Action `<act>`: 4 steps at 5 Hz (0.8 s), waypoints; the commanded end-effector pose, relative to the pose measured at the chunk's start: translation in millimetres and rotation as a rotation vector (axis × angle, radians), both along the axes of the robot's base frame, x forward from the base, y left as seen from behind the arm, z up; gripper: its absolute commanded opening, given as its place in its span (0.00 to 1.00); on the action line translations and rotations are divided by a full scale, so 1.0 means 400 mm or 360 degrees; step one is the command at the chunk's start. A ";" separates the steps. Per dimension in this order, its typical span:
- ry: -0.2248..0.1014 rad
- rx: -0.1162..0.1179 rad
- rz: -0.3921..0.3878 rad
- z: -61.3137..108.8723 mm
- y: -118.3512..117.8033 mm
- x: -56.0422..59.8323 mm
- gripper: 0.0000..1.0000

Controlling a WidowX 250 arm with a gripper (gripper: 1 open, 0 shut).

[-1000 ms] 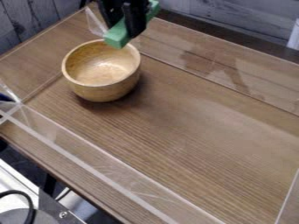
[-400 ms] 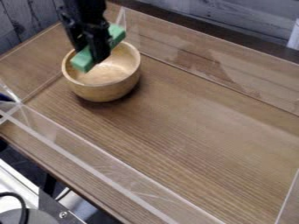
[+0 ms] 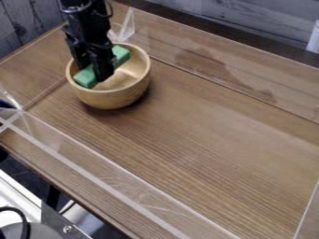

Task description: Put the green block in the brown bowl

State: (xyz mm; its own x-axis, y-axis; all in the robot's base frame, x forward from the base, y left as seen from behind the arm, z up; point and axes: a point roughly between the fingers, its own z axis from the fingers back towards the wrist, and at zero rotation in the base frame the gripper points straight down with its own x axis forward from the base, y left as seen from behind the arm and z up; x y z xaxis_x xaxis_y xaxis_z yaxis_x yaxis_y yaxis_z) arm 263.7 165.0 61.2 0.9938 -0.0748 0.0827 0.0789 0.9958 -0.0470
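My gripper keeps going down until the block touches the bowl's bottom [image 3: 114, 80] and then lets go, because both ends of the green block [image 3: 86, 77] are inside the brown bowl's rim.
The brown bowl [image 3: 129, 91] stands at the back left of the wooden table. The green block [image 3: 85, 77] is down inside it, tilted, its lower end near the bowl's left inner wall. My black gripper [image 3: 97, 63] reaches down into the bowl from above and is shut on the block's middle, with green showing on both sides of the fingers. The arm hides the bowl's far rim.
The wooden table [image 3: 200, 131] is ringed by a low clear wall [image 3: 75, 154] along the front and sides. A dark cable [image 3: 15, 217] lies below the table's front left corner.
The gripper carried the green block from above the bowl's far rim leftward and down into the bowl. The bowl has stayed in place.
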 end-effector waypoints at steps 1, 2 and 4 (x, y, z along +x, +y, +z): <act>-0.0050 0.0098 -0.0029 0.048 0.031 0.048 0.00; -0.0010 0.0132 -0.0069 0.048 0.039 0.069 0.00; 0.0017 0.0118 -0.0067 0.001 0.062 0.073 0.00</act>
